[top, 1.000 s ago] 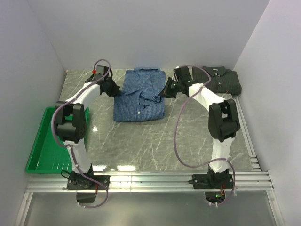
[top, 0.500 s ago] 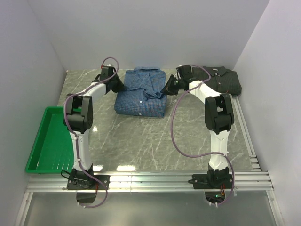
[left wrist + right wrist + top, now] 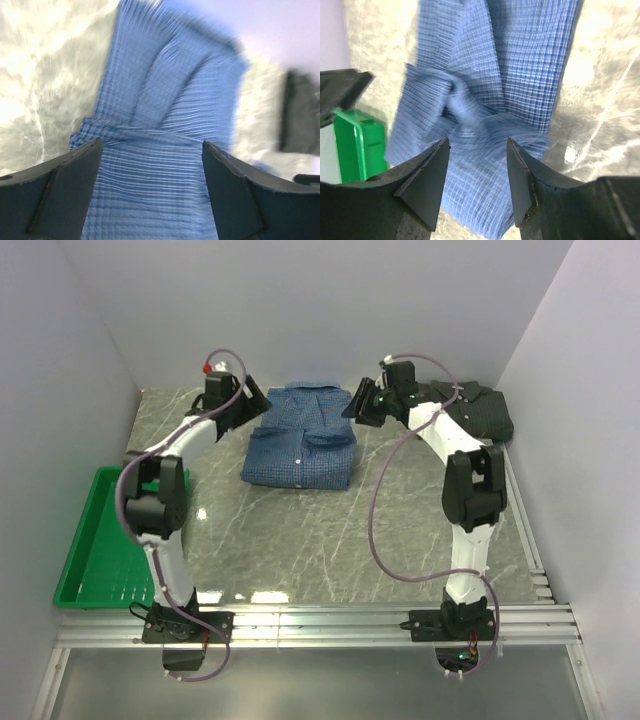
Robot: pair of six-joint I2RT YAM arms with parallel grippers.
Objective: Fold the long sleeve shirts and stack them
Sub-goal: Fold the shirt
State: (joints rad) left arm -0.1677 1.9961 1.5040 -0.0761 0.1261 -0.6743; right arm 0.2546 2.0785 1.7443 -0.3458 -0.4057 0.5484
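The blue shirt is bunched up in a fold across its middle (image 3: 302,436). Next, my left gripper goes back to the shirt's hem (image 3: 272,483) and pulls it toward the near edge before folding.
The blue checked long sleeve shirt (image 3: 300,438) lies partly folded on the marble table at the back centre, collar toward the wall. The dark long sleeve shirt (image 3: 482,410) lies folded at the back right. My left gripper (image 3: 252,403) hovers at the blue shirt's upper left edge, open and empty; the left wrist view shows blurred blue cloth (image 3: 160,125) beyond its gripper (image 3: 152,150). My right gripper (image 3: 357,405) hovers at the shirt's upper right edge, also open. In the right wrist view the blue shirt (image 3: 470,95) lies beyond the gripper (image 3: 477,150), with nothing held.
A green plastic tray (image 3: 78,558) sits at the table's left edge and also shows in the right wrist view as the tray (image 3: 362,145). Walls close the back and both sides. A metal rail (image 3: 320,625) runs along the near edge by the arm bases.
Both grippers opened, let go of the blue shirt and rose toward the back wall. The shirt is about as long as before, its released cloth still falling and rumpled across the middle.
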